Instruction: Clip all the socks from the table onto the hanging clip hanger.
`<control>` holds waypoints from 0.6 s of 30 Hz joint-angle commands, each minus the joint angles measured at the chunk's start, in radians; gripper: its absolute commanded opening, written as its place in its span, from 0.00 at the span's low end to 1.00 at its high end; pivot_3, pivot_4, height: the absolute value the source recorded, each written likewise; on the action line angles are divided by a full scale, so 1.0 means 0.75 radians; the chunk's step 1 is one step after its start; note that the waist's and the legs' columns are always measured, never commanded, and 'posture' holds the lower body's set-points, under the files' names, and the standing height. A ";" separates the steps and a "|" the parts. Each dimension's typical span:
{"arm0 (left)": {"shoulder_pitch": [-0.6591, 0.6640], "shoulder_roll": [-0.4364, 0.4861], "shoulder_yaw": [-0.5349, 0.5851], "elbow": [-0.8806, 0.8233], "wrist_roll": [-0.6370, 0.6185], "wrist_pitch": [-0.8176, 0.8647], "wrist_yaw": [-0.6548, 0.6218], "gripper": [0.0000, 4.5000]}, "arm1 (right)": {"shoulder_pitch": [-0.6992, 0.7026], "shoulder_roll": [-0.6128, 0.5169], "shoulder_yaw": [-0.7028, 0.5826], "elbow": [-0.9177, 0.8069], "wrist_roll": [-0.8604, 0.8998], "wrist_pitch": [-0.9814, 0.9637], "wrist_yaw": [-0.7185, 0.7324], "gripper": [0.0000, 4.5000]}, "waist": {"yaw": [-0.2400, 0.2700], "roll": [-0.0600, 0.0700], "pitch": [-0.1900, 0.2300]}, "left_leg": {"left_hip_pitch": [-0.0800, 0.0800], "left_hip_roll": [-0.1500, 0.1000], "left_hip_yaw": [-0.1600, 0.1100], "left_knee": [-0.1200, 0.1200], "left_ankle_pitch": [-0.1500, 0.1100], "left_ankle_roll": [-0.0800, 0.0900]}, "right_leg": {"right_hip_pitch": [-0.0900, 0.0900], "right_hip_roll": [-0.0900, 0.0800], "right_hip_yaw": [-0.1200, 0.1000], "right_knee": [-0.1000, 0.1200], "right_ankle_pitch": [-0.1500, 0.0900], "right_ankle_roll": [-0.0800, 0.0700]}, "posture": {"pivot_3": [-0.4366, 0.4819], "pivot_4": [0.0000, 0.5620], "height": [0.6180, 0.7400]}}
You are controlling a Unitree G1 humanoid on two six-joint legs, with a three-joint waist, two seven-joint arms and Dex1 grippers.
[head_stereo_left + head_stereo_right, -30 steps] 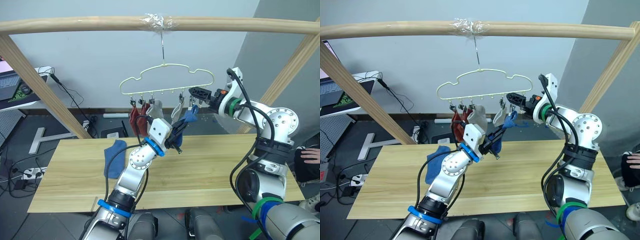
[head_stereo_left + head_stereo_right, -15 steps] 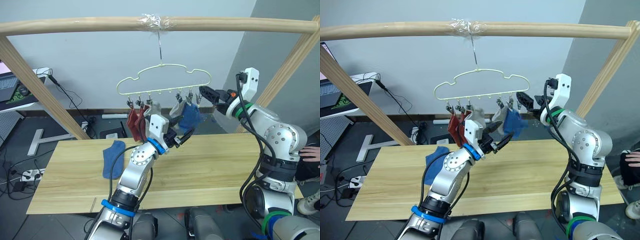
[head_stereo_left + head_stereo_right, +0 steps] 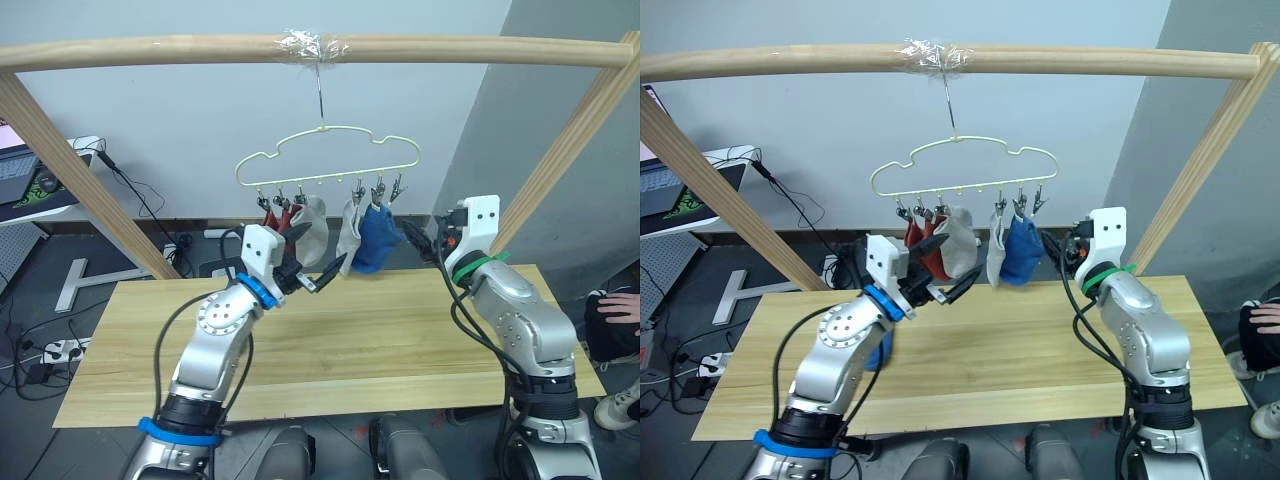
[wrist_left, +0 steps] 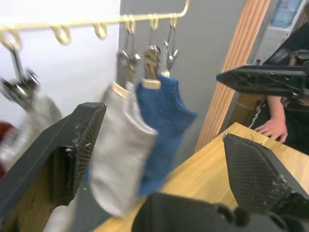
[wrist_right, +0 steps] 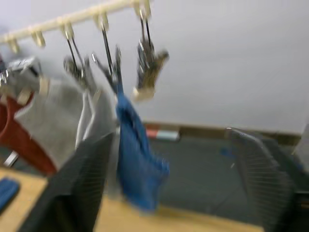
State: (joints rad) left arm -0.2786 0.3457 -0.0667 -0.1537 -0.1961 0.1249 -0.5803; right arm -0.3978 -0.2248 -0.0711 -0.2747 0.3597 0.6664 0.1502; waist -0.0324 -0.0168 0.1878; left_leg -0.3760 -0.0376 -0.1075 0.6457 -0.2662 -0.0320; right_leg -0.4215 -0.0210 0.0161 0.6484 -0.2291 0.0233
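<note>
I expect the other blue sock to flop over above my left gripper when I lift it, because the hanging blue sock (image 3: 377,238) sags under its clip.
The pale-yellow clip hanger (image 3: 325,133) hangs by its hook from the top pole. Clipped to it, left to right, are two brick-red socks (image 3: 277,214), two light grey socks (image 3: 314,224) and one blue sock (image 3: 376,240); the rightmost clip (image 3: 397,186) is bare. My left gripper (image 3: 318,276) is open just below and left of the hanging socks, holding nothing. Right of the blue sock, my right gripper (image 3: 422,244) is open and empty too. On the table (image 3: 400,330), a blue sock (image 3: 879,350) peeks out behind my left arm.
A round wooden pole frame (image 3: 200,48) spans the top, with slanted posts at both sides. A person's hand (image 3: 612,306) rests past the table's right end. A desk with a laptop (image 3: 18,172) stands at far left, cables on the floor behind.
My left gripper opened, let go of the blue sock and drew back left; that sock now hangs from its clip. The right arm dropped away from the hanger, its jaws opening.
</note>
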 commanded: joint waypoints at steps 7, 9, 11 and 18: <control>-0.066 0.041 0.058 -0.087 -0.053 0.037 -0.025 1.00 | -0.033 0.046 0.101 0.043 -0.240 -0.253 -0.082 0.64 | 0.003 0.000 0.000 | -0.001 -0.002 0.000 0.000 0.000 0.000 | 0.000 -0.001 0.001 -0.002 0.003 -0.004 | 0.47 0.28 1.00; -0.075 0.035 0.052 -0.078 -0.047 0.033 -0.021 1.00 | -0.050 0.072 0.097 0.070 -0.253 -0.269 -0.093 0.64 | 0.003 0.000 0.000 | -0.001 -0.001 0.000 0.000 0.000 0.000 | 0.000 -0.001 0.001 -0.002 0.003 -0.005 | 0.47 0.28 1.00; -0.083 0.026 0.048 -0.074 -0.044 0.032 -0.014 1.00 | -0.075 0.096 0.098 0.105 -0.275 -0.291 -0.108 0.64 | 0.003 0.000 0.000 | 0.000 -0.001 0.000 -0.001 0.000 0.000 | 0.000 -0.001 0.001 -0.001 0.003 -0.005 | 0.48 0.28 1.00; -0.072 0.021 0.052 -0.088 -0.039 0.035 -0.012 1.00 | -0.129 0.138 0.100 0.204 -0.324 -0.350 -0.122 0.64 | 0.002 0.000 0.000 | 0.000 -0.001 0.000 0.000 0.000 0.000 | 0.000 -0.001 0.001 0.000 0.003 -0.006 | 0.48 0.28 1.00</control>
State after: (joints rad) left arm -0.3266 0.3607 -0.0341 -0.1858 -0.2241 0.1637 -0.5966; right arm -0.4728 -0.1256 0.0085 -0.1104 0.1285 0.4365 0.0610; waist -0.0307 -0.0168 0.1878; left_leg -0.3759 -0.0382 -0.1071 0.6453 -0.2661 -0.0322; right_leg -0.4216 -0.0216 0.0170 0.6480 -0.2263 0.0186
